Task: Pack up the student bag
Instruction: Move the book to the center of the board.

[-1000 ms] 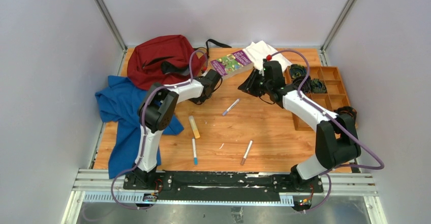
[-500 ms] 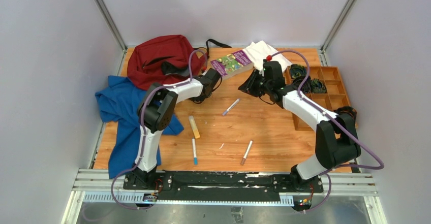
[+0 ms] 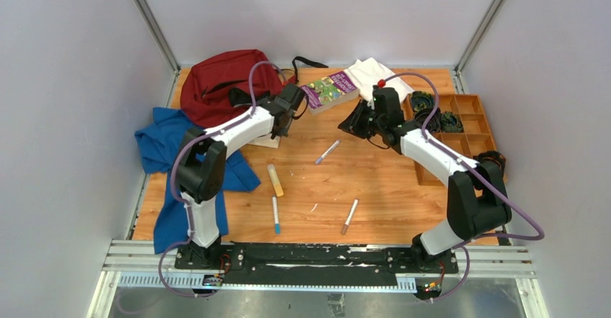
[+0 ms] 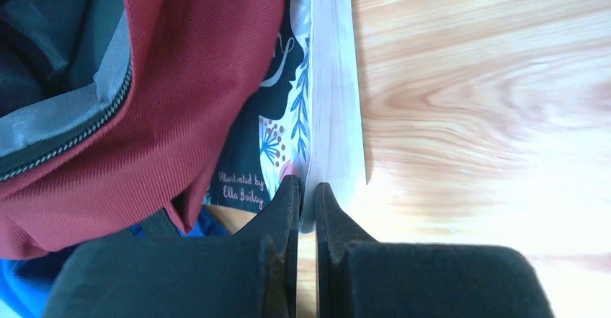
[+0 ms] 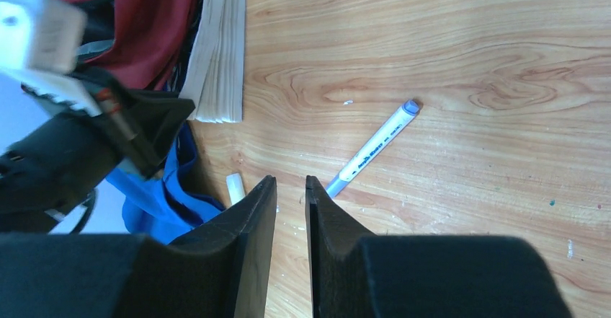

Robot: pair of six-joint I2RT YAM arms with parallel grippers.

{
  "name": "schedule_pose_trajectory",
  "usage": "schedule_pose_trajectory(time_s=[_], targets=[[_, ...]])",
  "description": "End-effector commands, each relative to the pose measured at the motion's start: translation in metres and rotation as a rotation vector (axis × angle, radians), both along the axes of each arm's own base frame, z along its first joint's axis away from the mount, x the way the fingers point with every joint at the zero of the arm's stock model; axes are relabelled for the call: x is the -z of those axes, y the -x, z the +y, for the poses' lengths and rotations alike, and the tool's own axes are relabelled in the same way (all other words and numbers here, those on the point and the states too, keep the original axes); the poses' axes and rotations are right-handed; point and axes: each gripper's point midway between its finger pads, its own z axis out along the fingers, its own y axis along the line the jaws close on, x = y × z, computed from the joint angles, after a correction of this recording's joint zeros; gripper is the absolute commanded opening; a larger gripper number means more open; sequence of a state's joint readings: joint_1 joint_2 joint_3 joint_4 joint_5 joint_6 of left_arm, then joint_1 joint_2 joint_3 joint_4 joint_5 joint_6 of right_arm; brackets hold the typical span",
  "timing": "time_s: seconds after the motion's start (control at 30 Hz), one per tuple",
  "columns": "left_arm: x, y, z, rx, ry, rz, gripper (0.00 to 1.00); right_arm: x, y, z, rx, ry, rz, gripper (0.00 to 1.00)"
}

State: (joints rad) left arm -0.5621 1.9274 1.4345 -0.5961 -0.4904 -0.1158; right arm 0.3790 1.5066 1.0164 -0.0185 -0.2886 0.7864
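The book's spine lies under the bag point(image 4: 241, 112), so my left gripper should pull the book clear, then take the spine while my right gripper braces the pages point(image 5: 225, 55).
The dark red student bag point(image 3: 223, 80) lies at the back left, its zip open and grey lining showing in the left wrist view point(image 4: 86, 109). A book with a dark blue illustrated cover point(image 4: 277, 145) and white pages point(image 4: 333, 80) lies against the bag's front edge, partly under the fabric. It also shows in the top view point(image 3: 265, 142) and in the right wrist view point(image 5: 220, 51). My left gripper point(image 4: 308, 188) is shut on the book's near edge point(image 3: 281, 125). My right gripper point(image 5: 290, 182) is shut and empty above the bare table point(image 3: 347, 125).
A purple book point(image 3: 329, 89) and a white folded cloth point(image 3: 371, 71) lie at the back. A blue garment point(image 3: 173, 159) lies at the left. Several pens lie mid-table: point(image 3: 327, 151), point(image 3: 275, 179), point(image 3: 276, 215). An orange tray point(image 3: 461, 127) stands at the right.
My left arm has risen a little beside the bag. The book's pale pages now show beside the bag. The right arm has not moved.
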Motion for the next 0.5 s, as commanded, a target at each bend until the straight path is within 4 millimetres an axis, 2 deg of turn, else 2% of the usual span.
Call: schedule_pose_trajectory(time_s=[0.0, 0.17, 0.3, 0.47], targets=[[-0.033, 0.018, -0.051, 0.066, 0.273, 0.009, 0.00, 0.006, 0.005, -0.004, -0.006, -0.003, 0.019, 0.27], [-0.052, 0.028, -0.084, 0.118, 0.461, 0.029, 0.00, 0.016, 0.010, 0.003, -0.046, -0.019, 0.050, 0.30], [-0.055, 0.040, -0.110, 0.170, 0.587, 0.074, 0.00, 0.021, 0.011, 0.011, -0.063, -0.042, 0.048, 0.36], [-0.053, 0.053, -0.130, 0.184, 0.646, 0.102, 0.00, 0.033, 0.015, 0.008, -0.046, -0.028, 0.070, 0.37]])
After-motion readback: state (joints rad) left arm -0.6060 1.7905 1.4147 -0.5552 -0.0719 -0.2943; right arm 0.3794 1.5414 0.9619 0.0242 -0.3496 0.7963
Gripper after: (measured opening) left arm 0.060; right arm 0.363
